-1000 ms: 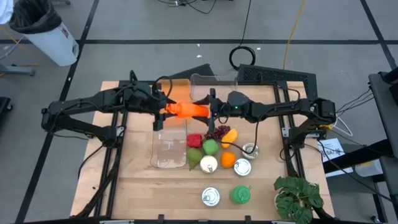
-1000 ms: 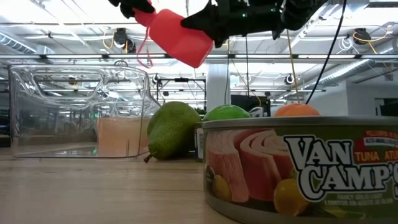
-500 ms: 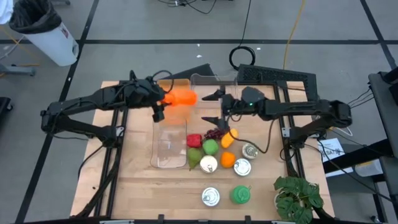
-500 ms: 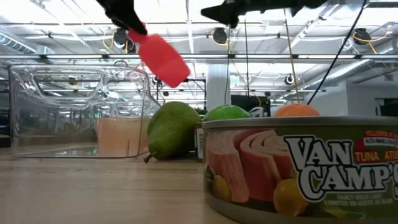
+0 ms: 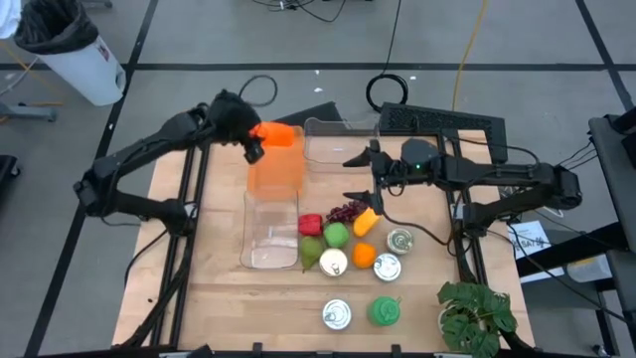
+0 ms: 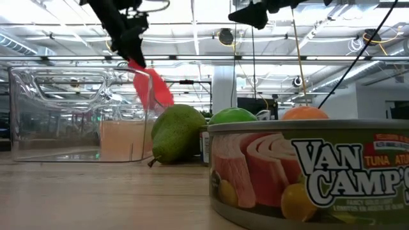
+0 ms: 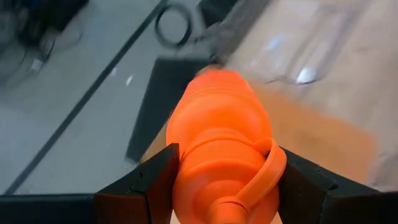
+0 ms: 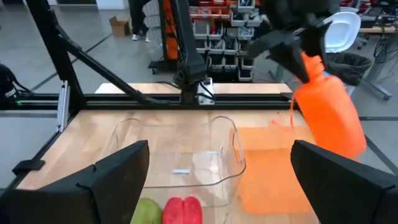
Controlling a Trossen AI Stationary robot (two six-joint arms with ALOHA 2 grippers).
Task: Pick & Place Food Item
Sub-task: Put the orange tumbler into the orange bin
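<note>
My left gripper goes on moving the orange bottle down until its base (image 8: pixel 352 147) touches the orange bin's bottom (image 5: pixel 275 164). I hold the bottle near the cap, and its base goes down first.
An orange plastic bottle (image 5: pixel 277 133) with a looped cap strap hangs from my left gripper (image 5: pixel 254 142) above the far end of an orange bin (image 5: pixel 275 171). The low view shows the bottle (image 6: pixel 151 87) slanting downward below the gripper (image 6: pixel 128 46). My right gripper (image 5: pixel 350 177) is open and holds nothing, hovering right of the orange bin and just beyond the food pile. In the right wrist view the bottle (image 8: pixel 329 112) hangs ahead of my open fingers. My left gripper pinches the orange bottle at its shoulder just below the cap (image 7: pixel 217 165), one finger (image 7: pixel 152 180) on each side. The fingers lie across the bottle and its body points away from them. It is lifted clear, slanting down over the orange bin.
A clear bin (image 5: pixel 270 231) lies nearer than the orange one, another clear bin (image 5: pixel 343 139) at the far edge. Red pepper (image 5: pixel 310 225), grapes (image 5: pixel 345 211), green apple (image 5: pixel 337 236), pear (image 5: pixel 312 251), orange (image 5: pixel 364 255) and several cans (image 5: pixel 387 267) crowd the middle; a plant (image 5: pixel 477 313) sits near right.
My right gripper opened, let go of the bottle and drew back toward the table's right. My left gripper kept hold and carried the bottle toward the far left, over the orange bin; the bottle tipped from nearly level to slanting steeply down.
</note>
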